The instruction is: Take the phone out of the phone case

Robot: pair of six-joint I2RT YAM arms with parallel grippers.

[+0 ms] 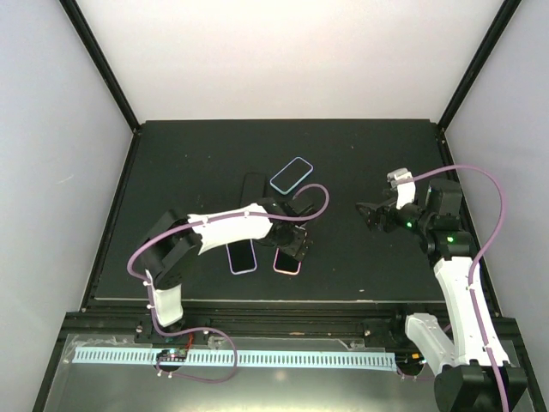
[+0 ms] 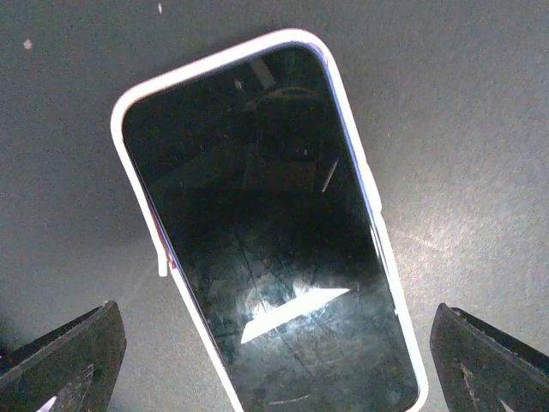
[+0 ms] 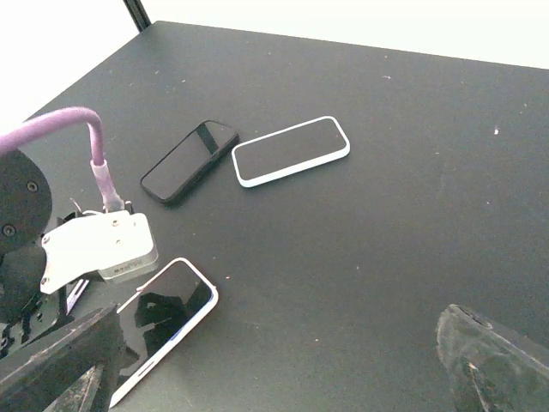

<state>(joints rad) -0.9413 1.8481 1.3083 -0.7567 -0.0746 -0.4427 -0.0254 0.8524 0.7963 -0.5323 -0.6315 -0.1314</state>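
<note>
Next, I turn my left gripper square before it closes on the case's long edges (image 2: 372, 197), because the phone in the pink-white case (image 2: 266, 223) lies at a slant between its fingers.
A phone in a pale pink-white case (image 2: 266, 223) lies screen up on the black table and fills the left wrist view. My left gripper (image 2: 274, 378) is open, one finger on each side of the phone's near end, touching nothing. In the top view this gripper (image 1: 292, 241) hovers over the pink-cased phone (image 1: 287, 262). The same phone shows in the right wrist view (image 3: 163, 313). My right gripper (image 1: 371, 215) is open and empty above bare table to the right, and its fingers frame bare table in its own view (image 3: 274, 378).
A purple-cased phone (image 1: 242, 256) lies just left of the pink one. Farther back lie a bare black phone (image 1: 251, 184) and a light-blue-cased phone (image 1: 291, 175); both show in the right wrist view (image 3: 189, 160) (image 3: 292, 150). The left arm's purple cable (image 1: 313, 206) loops just in front of them.
</note>
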